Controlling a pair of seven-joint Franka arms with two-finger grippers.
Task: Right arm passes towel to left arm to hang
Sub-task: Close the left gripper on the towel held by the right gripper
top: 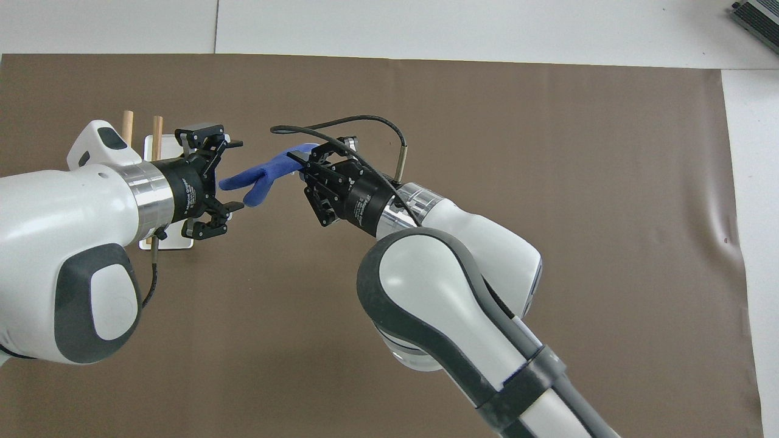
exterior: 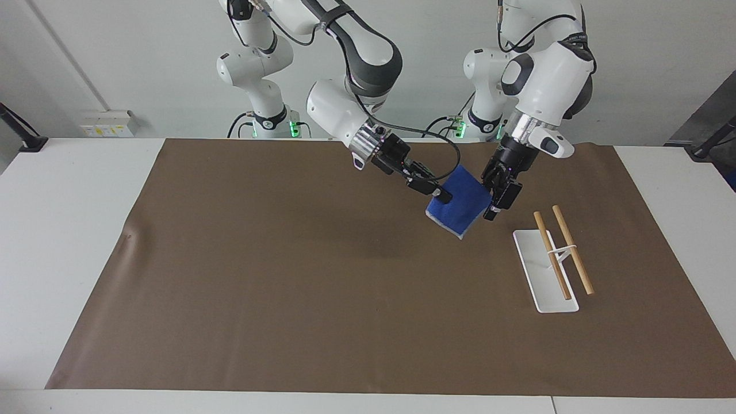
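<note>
I expect the blue towel (top: 271,171) to spread out and drag across the rods when my left gripper pulls it, because it hangs in narrow, limp folds (top: 255,193).
The bright blue towel (exterior: 462,200) hangs in the air over the brown mat, beside the rack. My right gripper (exterior: 441,196) is shut on the towel's edge toward the right arm's end of the table; it also shows in the overhead view (top: 299,159). The towel (top: 263,176) droops away from it toward my left gripper (top: 237,175). My left gripper (exterior: 490,207) is open, with one finger on each side of the towel's free edge. I cannot tell whether its fingers touch the cloth.
A white rack base (exterior: 543,276) with two wooden rods (exterior: 569,247) on a wire stand sits on the mat toward the left arm's end. In the overhead view the left wrist covers most of the rack (top: 157,125). The brown mat (exterior: 287,276) covers the white table.
</note>
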